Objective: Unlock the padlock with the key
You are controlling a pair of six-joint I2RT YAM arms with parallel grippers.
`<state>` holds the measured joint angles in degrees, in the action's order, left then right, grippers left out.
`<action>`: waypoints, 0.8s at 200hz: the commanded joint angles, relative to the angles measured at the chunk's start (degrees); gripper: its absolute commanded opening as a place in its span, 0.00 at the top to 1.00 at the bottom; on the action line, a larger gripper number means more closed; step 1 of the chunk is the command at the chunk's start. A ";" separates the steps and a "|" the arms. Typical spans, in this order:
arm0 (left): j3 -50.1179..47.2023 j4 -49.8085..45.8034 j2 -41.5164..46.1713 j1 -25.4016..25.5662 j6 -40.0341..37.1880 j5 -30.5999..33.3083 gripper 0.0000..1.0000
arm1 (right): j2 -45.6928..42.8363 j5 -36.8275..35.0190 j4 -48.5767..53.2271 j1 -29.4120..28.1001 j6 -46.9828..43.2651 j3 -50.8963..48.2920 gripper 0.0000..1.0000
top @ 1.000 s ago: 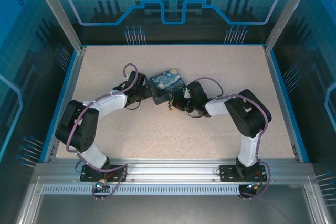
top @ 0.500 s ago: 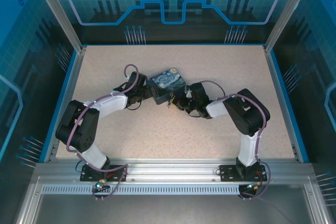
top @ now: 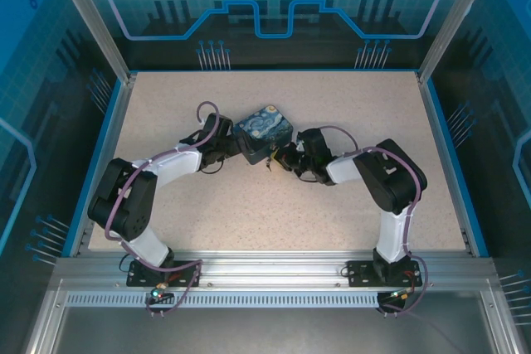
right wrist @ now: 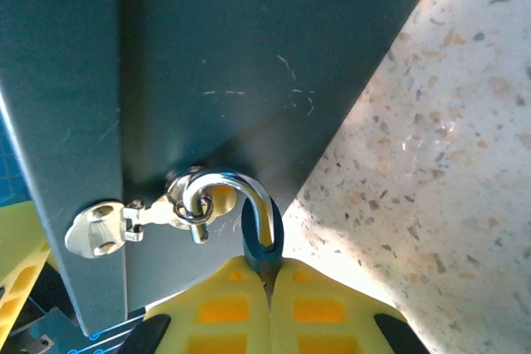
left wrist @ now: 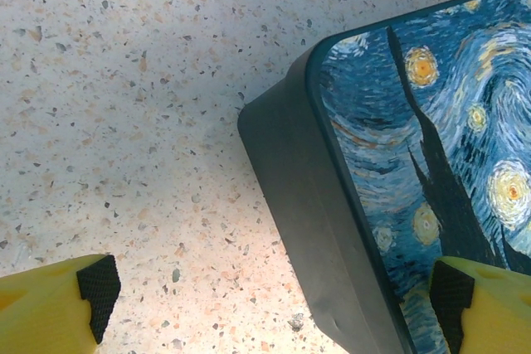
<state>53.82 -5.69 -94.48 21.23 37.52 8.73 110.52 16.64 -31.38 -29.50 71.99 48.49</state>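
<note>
My right gripper keeps pulling the padlock away until the shackle leaves the hasp (right wrist: 170,209), as the shackle's loose end (right wrist: 199,234) stands clear of the padlock's body.
A dark box with a blue swirl-painted lid (top: 264,128) sits mid-table. On its dark front wall (right wrist: 249,55) a silver hasp (right wrist: 95,230) carries the padlock (right wrist: 264,246), a narrow dark-blue body with a curved silver shackle (right wrist: 241,188). My right gripper (right wrist: 270,275) is shut on that body. A thin dark sliver, the padlock's body (right wrist: 265,278), shows in the seam between its yellow fingers (right wrist: 224,304). My left gripper (left wrist: 276,292) is open and straddles the box's near corner (left wrist: 299,205), one pad over the lid, the other over the table.
The speckled table top (top: 348,105) is ringed by a blue rim and glass walls. Both arms reach inward and meet at the box (left wrist: 431,147). A small grey speck (left wrist: 296,321) lies on the table beside the box wall.
My right wrist has crept slightly right. The left arm has stayed put, but the box has turned a little counter-clockwise.
</note>
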 commanded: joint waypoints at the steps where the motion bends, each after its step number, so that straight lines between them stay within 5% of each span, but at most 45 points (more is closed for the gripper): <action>1: -1.35 -3.95 -1.41 0.10 -0.60 0.40 0.04 | 0.84 -3.67 5.86 1.46 -2.11 1.61 1.00; 60: -0.87 -4.41 -1.50 0.12 -0.73 0.33 0.05 | 0.14 -6.79 13.07 2.55 -6.24 5.53 1.00; 124: -0.12 -4.85 -1.93 0.12 -0.84 0.37 0.05 | -0.42 -3.07 9.42 4.94 -8.46 4.13 1.00; 160: 0.27 -4.96 -2.29 0.14 -0.78 0.14 0.05 | 0.44 -1.98 23.80 4.94 -16.38 11.22 1.00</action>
<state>53.95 -5.48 -94.74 21.28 37.52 7.92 110.52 15.90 -18.44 -25.80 61.76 55.53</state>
